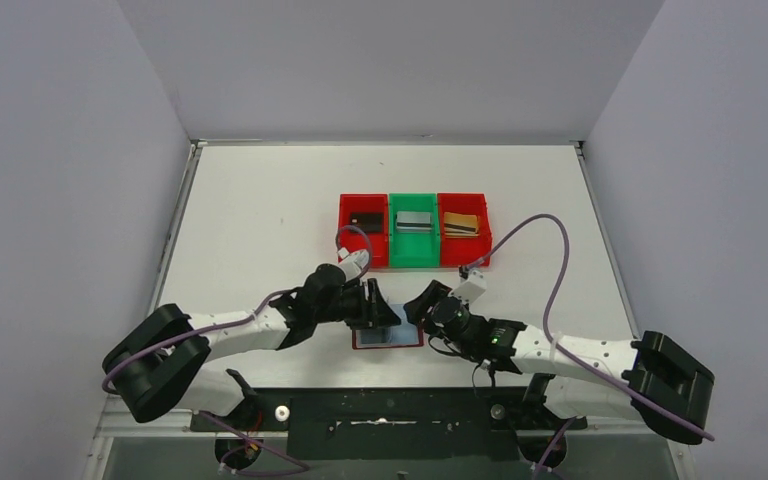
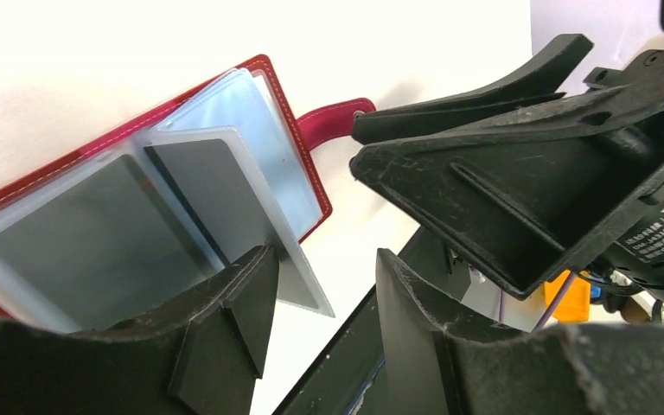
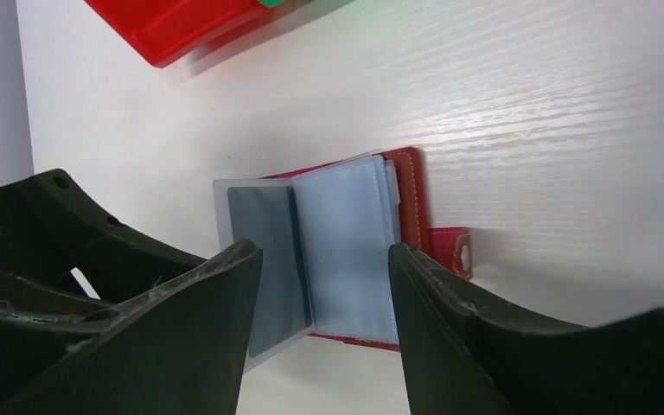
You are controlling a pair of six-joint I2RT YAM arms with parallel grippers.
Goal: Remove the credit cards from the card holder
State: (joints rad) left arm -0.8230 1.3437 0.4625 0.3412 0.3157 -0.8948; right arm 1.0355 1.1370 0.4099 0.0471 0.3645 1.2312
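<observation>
My right gripper needs to hold the sleeve down on the pages before my left gripper takes the card, since the raised sleeve is leaning on my left gripper's finger.
The dark red card holder lies open on the table between both grippers. In the left wrist view its clear sleeves fan out. One sleeve stands raised with a dark credit card inside; another dark card lies in the flat sleeve. The raised sleeve's lower edge leans against one finger of my left gripper, whose jaws are apart. My right gripper is open just above the holder's pages, beside a grey card in its sleeve. The clasp tab sticks out sideways.
Three bins stand in a row behind the holder: a red one with a black card, a green one with a silver card, and a red one with a gold card. The right gripper looms close in the left wrist view.
</observation>
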